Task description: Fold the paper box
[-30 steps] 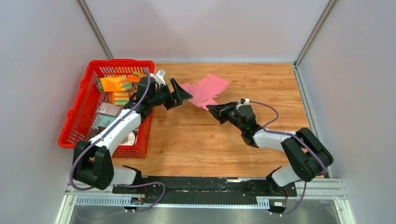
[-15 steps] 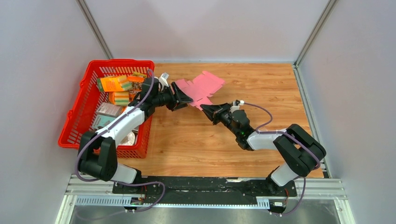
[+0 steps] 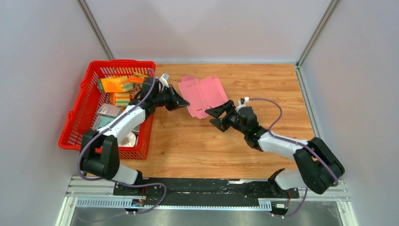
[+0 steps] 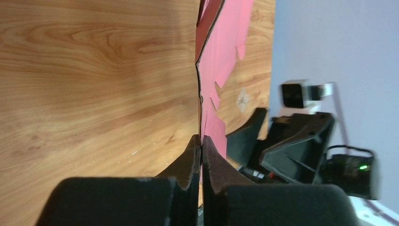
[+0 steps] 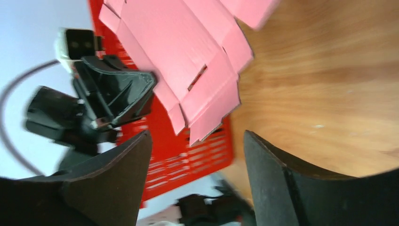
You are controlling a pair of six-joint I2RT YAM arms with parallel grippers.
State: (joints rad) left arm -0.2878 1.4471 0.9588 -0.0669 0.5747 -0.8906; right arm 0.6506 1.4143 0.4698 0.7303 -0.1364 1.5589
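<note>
The paper box [image 3: 202, 96] will bend along the crease lines [image 5: 203, 25] when I turn it, since they split the panels from the flaps, while its panels stay fairly flat.
The paper box [image 3: 203, 93] is a flat pink flapped cut-out, held off the wooden table at the back centre. My left gripper [image 3: 185, 104] is shut on its left edge; in the left wrist view the jaws [image 4: 202, 141] pinch the thin sheet [image 4: 221, 52] edge-on. My right gripper [image 3: 210, 117] stands open just below the sheet's near right corner, not touching it. In the right wrist view the two fingers [image 5: 197, 135] are spread wide with nothing between them, and the pink sheet [image 5: 188, 52] hangs just beyond the tips.
A red plastic basket [image 3: 76, 117] stands at the left with several printed packages [image 3: 113, 84] in it, close behind the left arm. Grey walls close in the table on three sides. The right gripper's black body [image 4: 291, 146] shows beyond the sheet in the left wrist view.
The left gripper has shut on the sheet's left edge. The right gripper has let go of the sheet and opened. The sheet has swung flatter and slightly left.
</note>
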